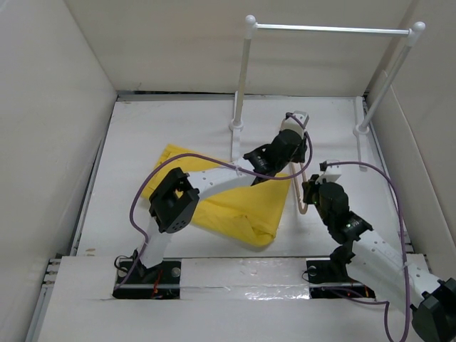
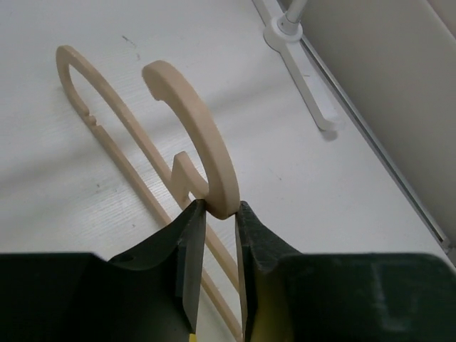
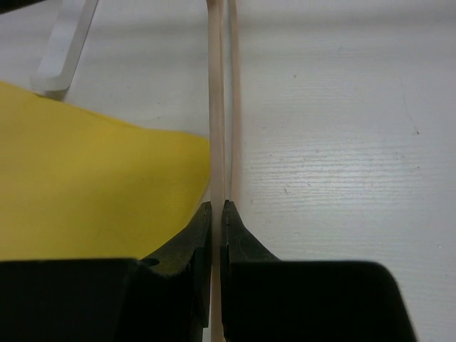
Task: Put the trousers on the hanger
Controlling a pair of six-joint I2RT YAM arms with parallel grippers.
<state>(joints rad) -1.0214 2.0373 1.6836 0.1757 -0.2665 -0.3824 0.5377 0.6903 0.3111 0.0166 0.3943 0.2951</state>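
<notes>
Both of the robot's grippers hold the hanger [image 1: 303, 207] next to the trousers, so next the right gripper lets go of the hanger's bar and draws the trousers' near edge [image 1: 280, 210] through the hanger.
The yellow trousers [image 1: 235, 206] lie folded on the table's middle, under my left forearm; they also show in the right wrist view [image 3: 92, 185]. The beige hanger [image 1: 298, 187] is held up in the air just right of them. My left gripper [image 1: 298, 146] reaches across the trousers and is shut on the hanger at the base of its curved hook [image 2: 203, 135]; the fingertips [image 2: 187, 217] pinch the hook's stem. My right gripper [image 1: 308, 196] is shut on the hanger's thin bar [image 3: 219, 107], seen edge-on, right beside the trousers' edge.
A white-posted rack [image 1: 244, 71] with a metal bar [image 1: 331, 29] stands at the back; its feet show in the left wrist view [image 2: 306, 85] and the right wrist view [image 3: 64, 50]. White walls enclose the table on three sides.
</notes>
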